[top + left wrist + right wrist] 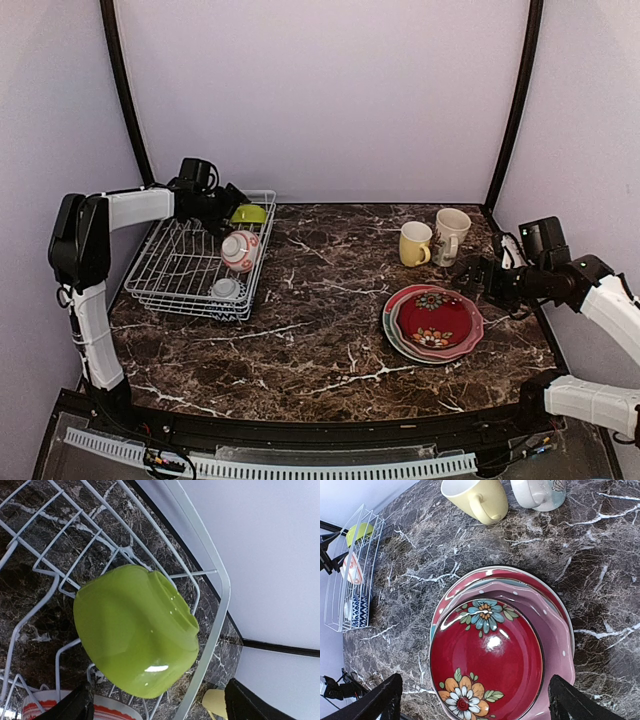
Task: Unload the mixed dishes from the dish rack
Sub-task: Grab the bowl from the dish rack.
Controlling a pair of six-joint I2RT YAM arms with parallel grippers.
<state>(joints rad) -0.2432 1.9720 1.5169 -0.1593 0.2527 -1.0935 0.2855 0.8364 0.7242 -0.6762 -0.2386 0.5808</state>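
I should move over to the bowl's rim (92, 657) and pinch that before lifting the bowl out, because the lime-green bowl's rounded side (131, 627) faces my left gripper's spread fingers.
The white wire dish rack (180, 270) stands at the table's far left. In its far right corner a lime-green bowl (249, 213) leans on its side, foot ring toward the rim (135, 630). My left gripper (225, 205) is open just left of that bowl (159, 704), its fingers wide on either side and clear of it. A red-and-white bowl (240, 250) and a small blue-patterned bowl (227, 289) also lie in the rack. My right gripper (478, 278) hangs open over the stacked red floral plates (487, 665), holding nothing.
A yellow mug (414, 243) and a cream patterned mug (450, 235) stand upright at the back right, just beyond the plate stack (433, 322). Dark marble tabletop (320, 300) stretches between rack and plates. Walls close in the back and sides.
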